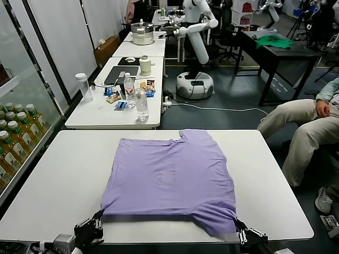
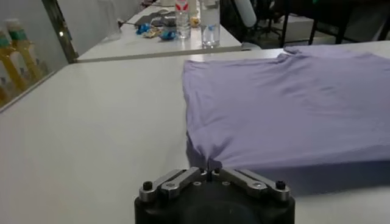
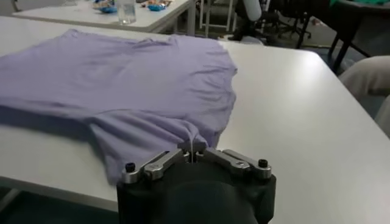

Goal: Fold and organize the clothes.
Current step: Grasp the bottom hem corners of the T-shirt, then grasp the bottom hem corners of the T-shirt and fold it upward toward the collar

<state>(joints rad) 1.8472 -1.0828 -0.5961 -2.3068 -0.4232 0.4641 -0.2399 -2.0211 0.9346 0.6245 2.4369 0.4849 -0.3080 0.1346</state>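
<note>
Both of the robot's grippers should carry the near corners [image 1: 106,209] forward before they lay the shirt flat, because the sleeve [image 1: 213,221] by the robot's right gripper hangs at the table's front edge.
The lavender T-shirt [image 1: 169,177] lies on the white table [image 1: 63,180], plain side up, its near edge held slightly up by my grippers. My left gripper [image 1: 99,216] is shut on the shirt's near left corner at the table's front edge; the left wrist view shows the pinched cloth [image 2: 207,161] at the gripper [image 2: 208,173]. My right gripper [image 1: 237,221] is shut on the near right corner by a sleeve; the right wrist view shows cloth [image 3: 190,137] rising into the gripper [image 3: 192,153].
A second white table [image 1: 114,114] behind holds bottles [image 1: 141,103], a jar and snacks. Shelved drink bottles [image 1: 13,140] stand at the left. A seated person [image 1: 307,121] is at the right; another robot [image 1: 196,47] stands behind.
</note>
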